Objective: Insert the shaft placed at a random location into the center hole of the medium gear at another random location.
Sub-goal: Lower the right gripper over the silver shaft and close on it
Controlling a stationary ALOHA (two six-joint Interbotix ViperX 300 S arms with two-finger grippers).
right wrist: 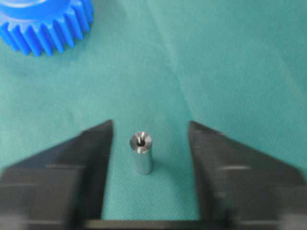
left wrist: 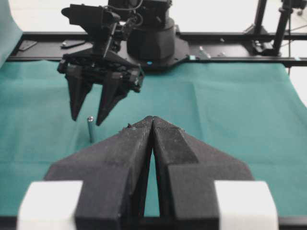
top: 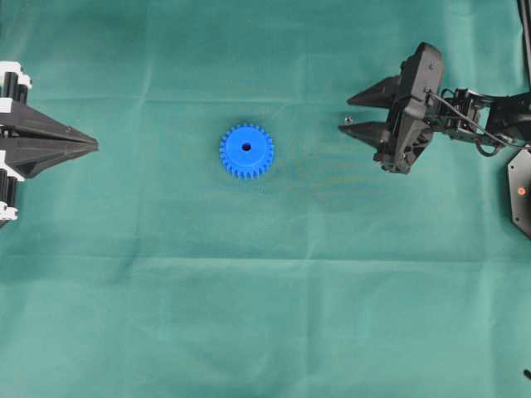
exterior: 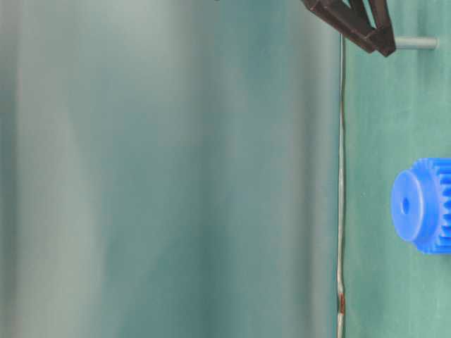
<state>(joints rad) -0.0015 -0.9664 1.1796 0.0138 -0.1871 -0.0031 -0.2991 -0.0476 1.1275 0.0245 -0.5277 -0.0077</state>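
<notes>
The shaft (top: 348, 120) seems to be about the same width as the medium gear's center hole (top: 246, 147), so the shaft will slip in and fill the hole when I push.
The medium gear (top: 246, 151), bright blue and toothed, lies flat near the middle of the green cloth with its dark center hole (top: 246, 147) facing up. The shaft (right wrist: 141, 152), a short silvery pin, stands upright on the cloth to the gear's right. My right gripper (right wrist: 151, 127) is open and straddles the shaft, with a gap on each side; the pin is nearer the left finger. In the overhead view the shaft (top: 346, 120) sits between the right gripper's (top: 346, 115) tips. My left gripper (top: 95, 146) is shut and empty at the left edge, far from the gear.
A black plate with an orange dot (top: 521, 191) lies at the right edge. In the left wrist view the right arm's base (left wrist: 151, 40) and a black rail (left wrist: 230, 60) run along the cloth's far side. The gear (right wrist: 45, 21) lies between the two grippers.
</notes>
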